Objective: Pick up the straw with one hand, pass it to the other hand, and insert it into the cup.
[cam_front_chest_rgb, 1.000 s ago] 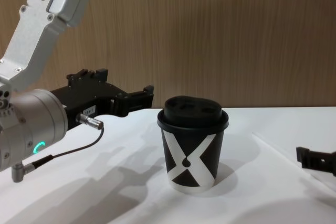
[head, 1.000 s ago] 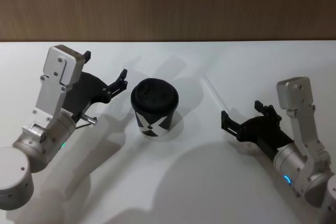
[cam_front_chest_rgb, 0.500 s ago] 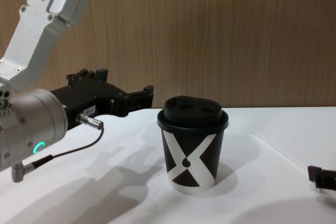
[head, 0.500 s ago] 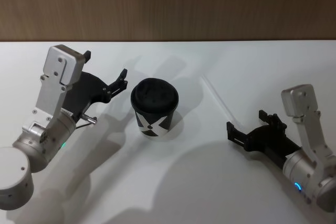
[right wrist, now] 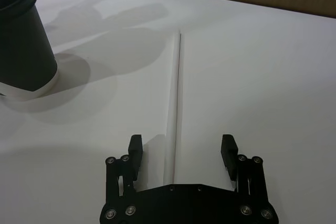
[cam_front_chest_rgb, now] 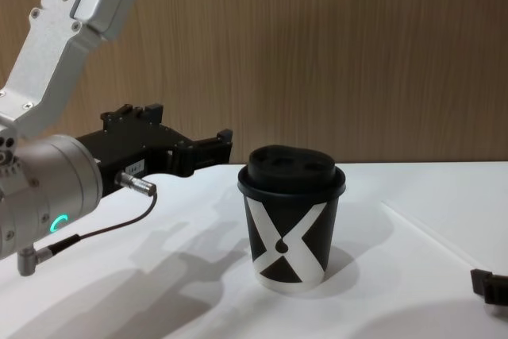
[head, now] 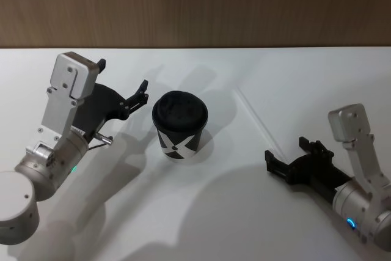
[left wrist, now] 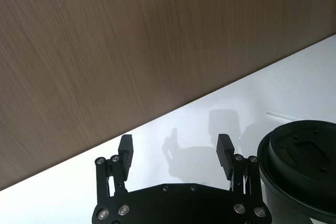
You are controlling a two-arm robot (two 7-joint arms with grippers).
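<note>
My gripper will lift the white straw's lower end. The straw lies in a straight, even line (head: 259, 122), so its far end (head: 237, 90) should stick out stiffly then.
The black cup (head: 179, 125) with the white X and domed lid stands upright mid-table, also seen in the chest view (cam_front_chest_rgb: 294, 224). The thin white straw (head: 256, 119) lies flat on the table to the cup's right. In the right wrist view the straw (right wrist: 174, 98) runs away from the gripper, its near end between the fingers, left of centre. My right gripper (head: 286, 148) (right wrist: 181, 141) is open, low over the straw's near end and holding nothing. My left gripper (head: 123, 74) (left wrist: 175, 142) hangs open and empty just left of the cup (left wrist: 302, 171).
The white table (head: 201, 212) ends at a wooden wall (head: 195, 4) behind. A black cable with a metal plug (cam_front_chest_rgb: 135, 184) hangs from the left wrist. One right finger (cam_front_chest_rgb: 486, 282) shows at the chest view's lower right corner.
My right gripper has drawn back toward the table's front along the straw, staying open. The left arm, cup and straw have not moved.
</note>
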